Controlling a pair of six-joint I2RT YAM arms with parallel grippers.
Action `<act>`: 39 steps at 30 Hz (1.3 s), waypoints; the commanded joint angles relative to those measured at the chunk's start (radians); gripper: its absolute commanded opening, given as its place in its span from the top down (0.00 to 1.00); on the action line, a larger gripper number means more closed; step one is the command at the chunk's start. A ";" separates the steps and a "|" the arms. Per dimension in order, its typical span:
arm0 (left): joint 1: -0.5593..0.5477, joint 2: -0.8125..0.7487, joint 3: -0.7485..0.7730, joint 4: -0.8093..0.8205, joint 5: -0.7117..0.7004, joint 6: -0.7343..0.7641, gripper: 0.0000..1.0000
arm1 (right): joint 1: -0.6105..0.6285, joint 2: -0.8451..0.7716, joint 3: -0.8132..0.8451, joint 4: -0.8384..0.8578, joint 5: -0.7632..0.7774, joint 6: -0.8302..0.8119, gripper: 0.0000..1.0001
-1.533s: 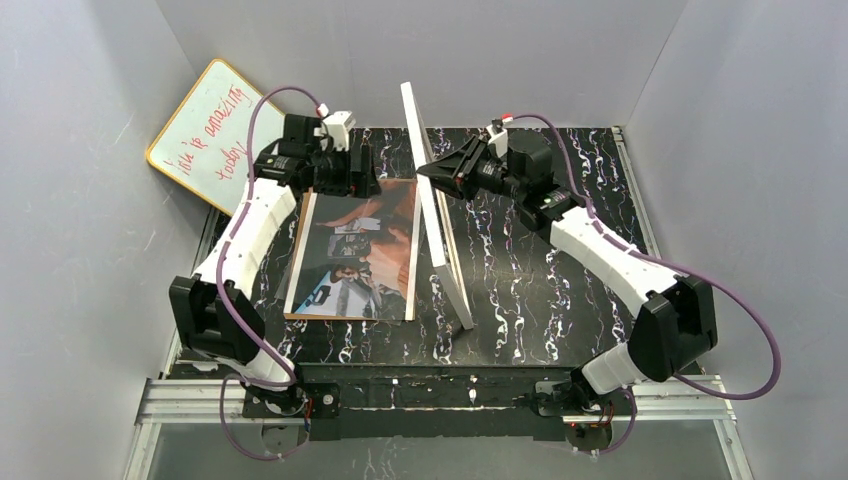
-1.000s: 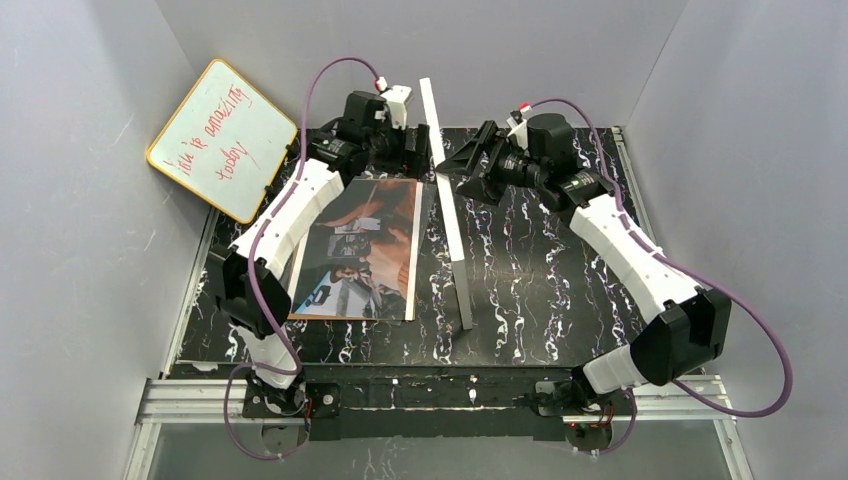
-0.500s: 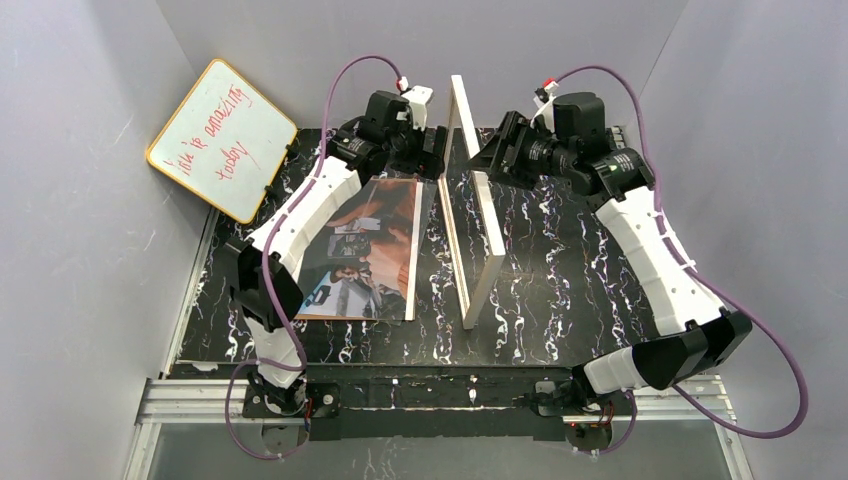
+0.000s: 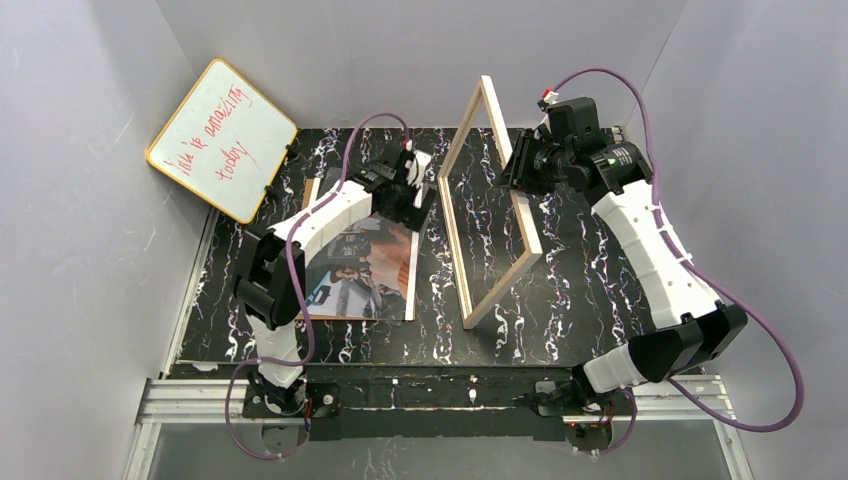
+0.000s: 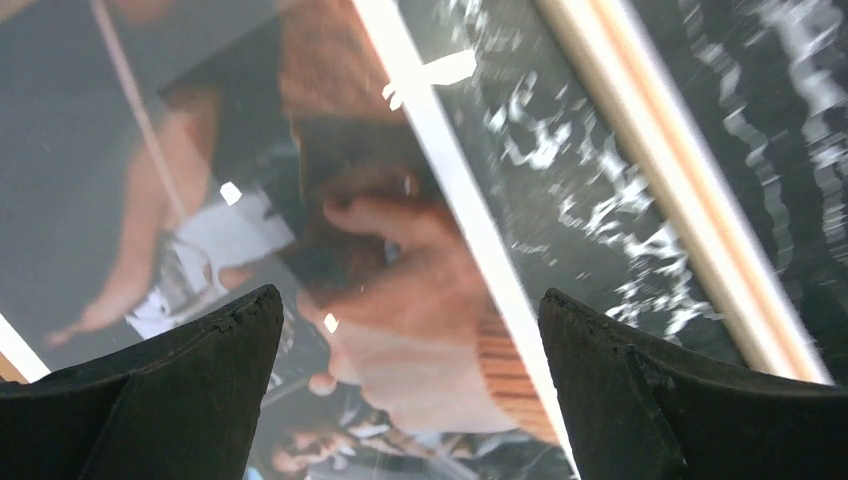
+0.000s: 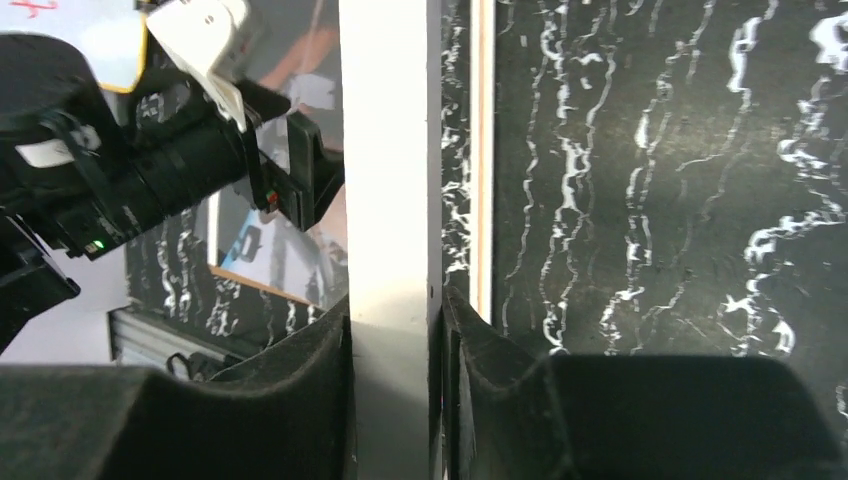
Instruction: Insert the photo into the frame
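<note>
I keep bringing the raised bar [image 4: 525, 222] down with my right gripper until the frame, leaning away from the photo over open tabletop [image 4: 582, 268], lies flat, then let go.
The photo [image 4: 365, 270] lies face up on the left half of the table; the left wrist view shows it under glare [image 5: 250, 200]. The frame [image 4: 452, 245] stands on its left long edge beside the photo, leaning right, its tan back facing the camera. My right gripper [image 4: 512, 170] is shut on the frame's raised bar; the right wrist view shows both pads [image 6: 330, 360] pressed against the white bar [image 6: 392, 180]. My left gripper [image 4: 418, 205] hangs open and holds nothing, low over the photo's far right corner, its fingers [image 5: 200, 380] spread wide.
A yellow-rimmed whiteboard [image 4: 222, 140] with red writing leans in the back left corner. A brown backing board [image 4: 309, 190] shows under the photo. Grey walls close in three sides. Black marbled tabletop [image 4: 580, 290] lies bare right of the frame.
The frame has swung from leaning left over to leaning right, showing its wood back. My right gripper has kept hold of its bar. The left arm has dropped nearer, over the photo's corner.
</note>
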 commanded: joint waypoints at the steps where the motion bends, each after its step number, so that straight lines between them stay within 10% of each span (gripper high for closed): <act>1: -0.004 -0.023 -0.087 0.024 -0.065 0.073 0.02 | -0.006 -0.024 0.024 -0.051 0.112 -0.047 0.64; 39: -0.032 -0.051 -0.154 0.014 -0.128 0.224 0.02 | -0.053 0.198 -0.526 0.019 0.864 -0.312 0.96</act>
